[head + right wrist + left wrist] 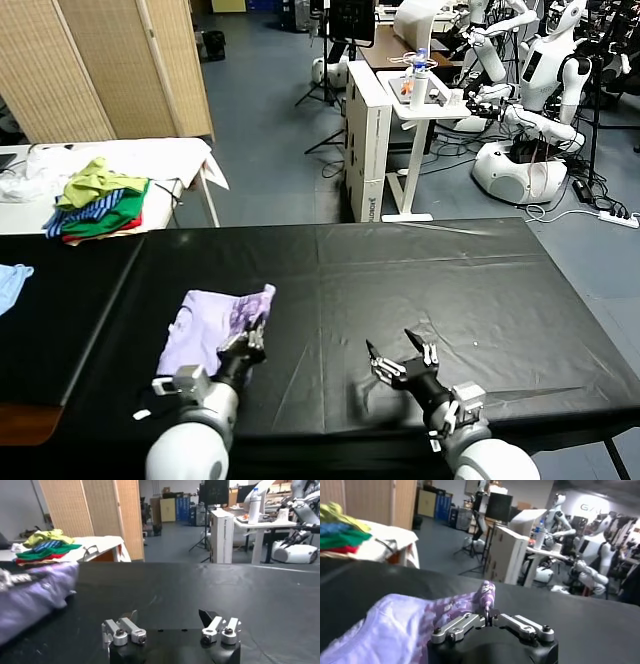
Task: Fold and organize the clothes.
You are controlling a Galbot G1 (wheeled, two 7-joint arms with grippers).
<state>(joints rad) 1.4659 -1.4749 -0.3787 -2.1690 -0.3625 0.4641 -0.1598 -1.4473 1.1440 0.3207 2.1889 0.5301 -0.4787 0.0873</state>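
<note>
The lavender T-shirt is far over on my left gripper's side. Next, my right gripper grabs its printed edge and pulls it toward the middle.
The lavender T-shirt lies bunched on the black table at the front left, its darker purple print turned up along the right edge. My left gripper is at that edge, shut on a raised fold of the printed fabric. The rest of the shirt spreads out beside the gripper in the left wrist view. My right gripper hovers open low over bare table at the front centre, holding nothing. In the right wrist view the T-shirt lies off to one side.
A pile of green, striped and red garments sits on a white table at the back left. A small light blue cloth lies at the far left edge. A white desk and other robots stand beyond the table.
</note>
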